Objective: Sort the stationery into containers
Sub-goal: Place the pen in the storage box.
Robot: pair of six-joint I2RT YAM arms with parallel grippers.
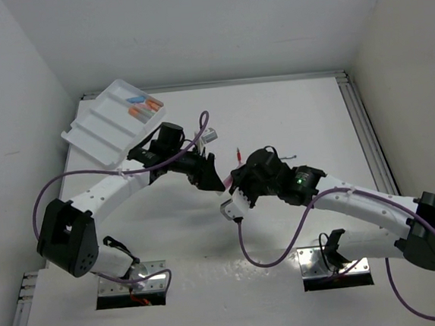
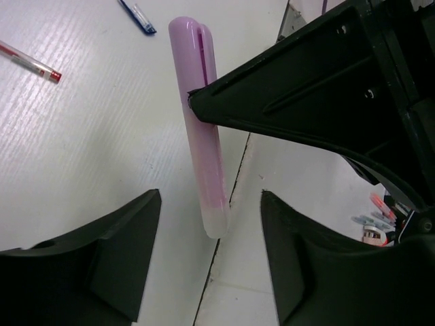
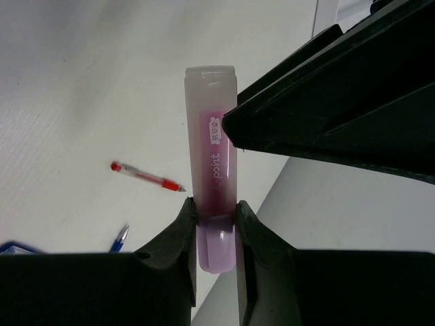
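Note:
The white tray is far from my right gripper. My left gripper should therefore grab the pink marker by its pale loose end and carry it to the tray.
A pink marker is held off the table with my right gripper shut on its capped end. In the left wrist view the marker points at my left gripper, which is open. Its pale free end lies between the two fingers, with a gap on each side. In the top view both grippers meet at mid table, left and right. The white tray stands at the far left with several markers in one compartment.
A red pen and a blue pen lie on the table beneath the grippers. The red pen lies just beyond the grippers in the top view. A small pale item rests near the left arm's cable.

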